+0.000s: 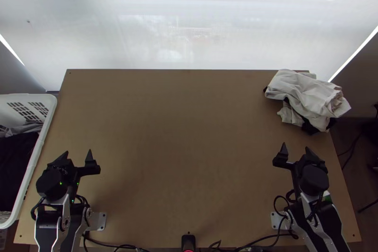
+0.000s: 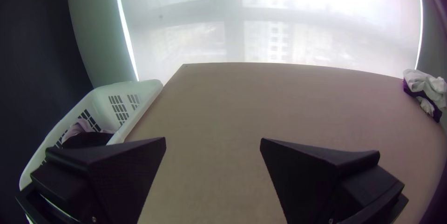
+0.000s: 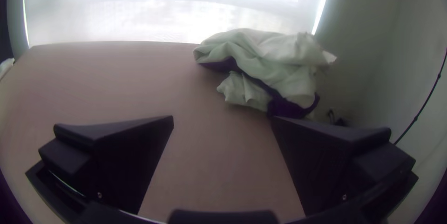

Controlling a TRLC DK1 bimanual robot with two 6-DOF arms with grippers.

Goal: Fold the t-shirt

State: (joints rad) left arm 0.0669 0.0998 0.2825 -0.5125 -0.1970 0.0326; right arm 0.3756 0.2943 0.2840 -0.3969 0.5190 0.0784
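Observation:
I expect the black t-shirt (image 1: 16, 167) to uncover more cloth beneath when I lift it from the basket, because grey cloth (image 1: 24, 128) peeks out past the t-shirt's far edge.
A bunched pile of light cloth with dark cloth beneath (image 1: 307, 93) lies at the table's far right corner; whether a t-shirt is in it I cannot tell. My left gripper (image 1: 77, 155) stands open over the near left of the table, nothing between its fingers. My right gripper (image 1: 296, 150) is open at the near right, a short way nearer than the pile. In the left wrist view, the left gripper (image 2: 213, 144) has bare table between its fingers. In the right wrist view, the pile (image 3: 274, 61) lies beyond the open right gripper (image 3: 222, 120).
A white laundry basket (image 1: 41, 144) holding dark and grey cloth (image 1: 16, 167) stands against the table's left side. The wooden table (image 1: 184, 134) lies bare across its middle. Black cables (image 1: 245, 245) run along the near edge, beside a small black device (image 1: 188, 241).

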